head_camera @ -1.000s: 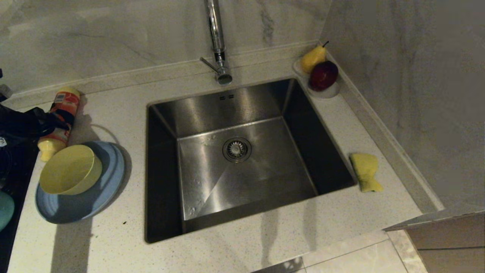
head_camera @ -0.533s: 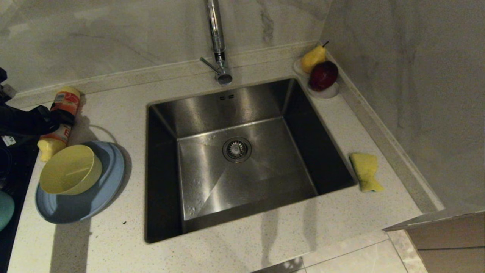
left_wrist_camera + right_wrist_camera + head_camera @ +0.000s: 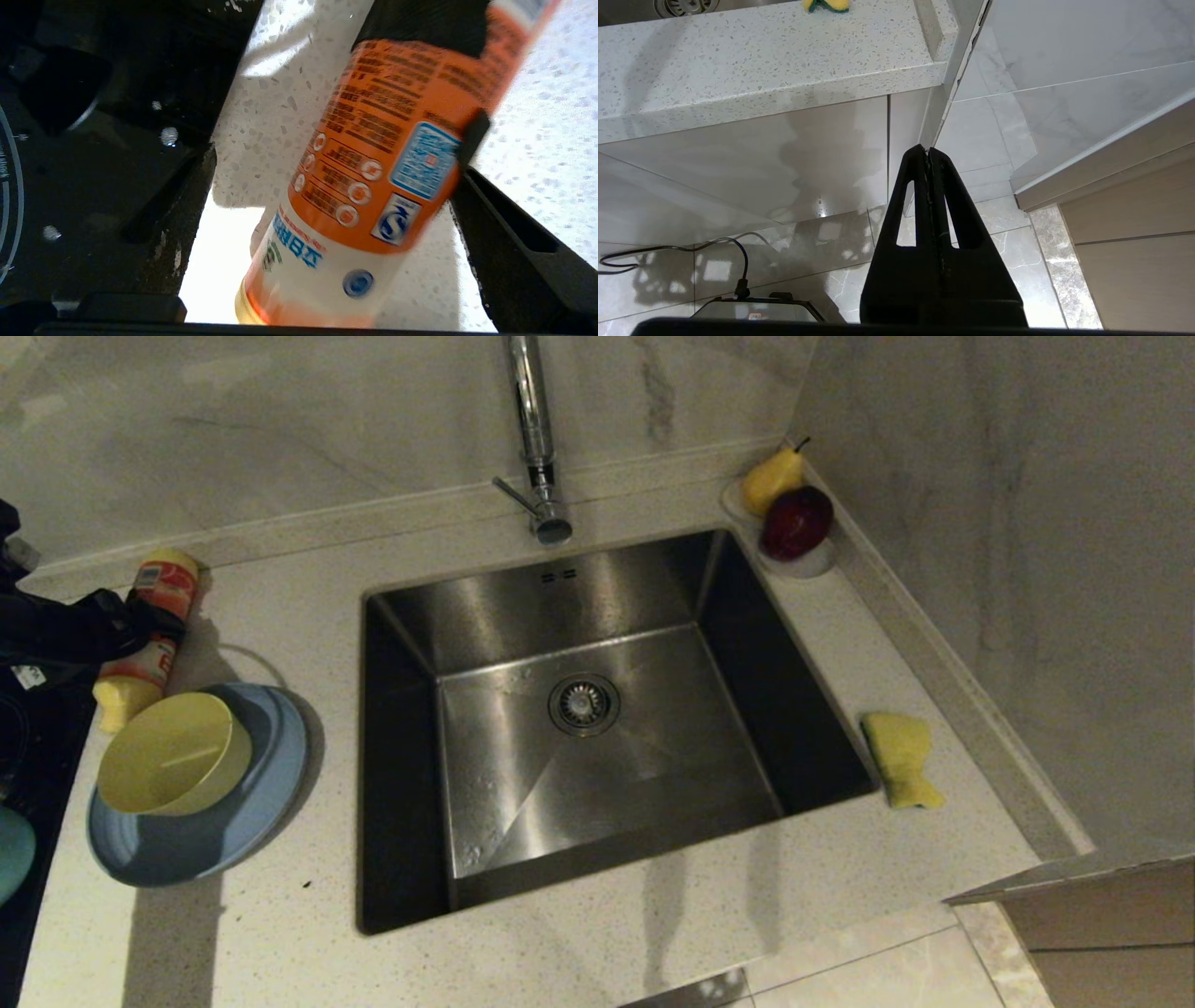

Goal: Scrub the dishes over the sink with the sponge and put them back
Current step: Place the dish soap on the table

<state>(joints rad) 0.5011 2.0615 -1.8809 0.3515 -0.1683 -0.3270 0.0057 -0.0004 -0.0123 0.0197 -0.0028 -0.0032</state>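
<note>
The orange bottle (image 3: pixel 163 589) lies at an angle with its neck (image 3: pixel 119 706) near the plate, so it should turn and bump the plate when the robot's left gripper closes.
The sponge (image 3: pixel 901 758), yellow, lies on the counter right of the sink (image 3: pixel 579 709); it also shows in the right wrist view as a sponge (image 3: pixel 826 4) on the counter top. A pale-yellow bowl (image 3: pixel 170 754) sits tilted on the light-blue plate (image 3: pixel 224 831), left of the sink. A teal bowl (image 3: pixel 11 854) peeks in at the left edge. My left gripper (image 3: pixel 131 621) (image 3: pixel 343 140) is open astride an orange bottle (image 3: pixel 149 635) (image 3: pixel 373 177) behind the plate. The right gripper (image 3: pixel 927 151) hangs shut just past the counter's front edge, over the floor.
A chrome tap (image 3: pixel 532 439) rises behind the sink. A white dish (image 3: pixel 810 563) with a pear (image 3: pixel 773 478) and a red apple (image 3: pixel 796 521) stands in the back right corner. A black hob (image 3: pixel 28 747) borders the counter on the left.
My left gripper has shifted slightly up and back toward the left along the orange bottle. The dishes, sponge and right gripper have not moved.
</note>
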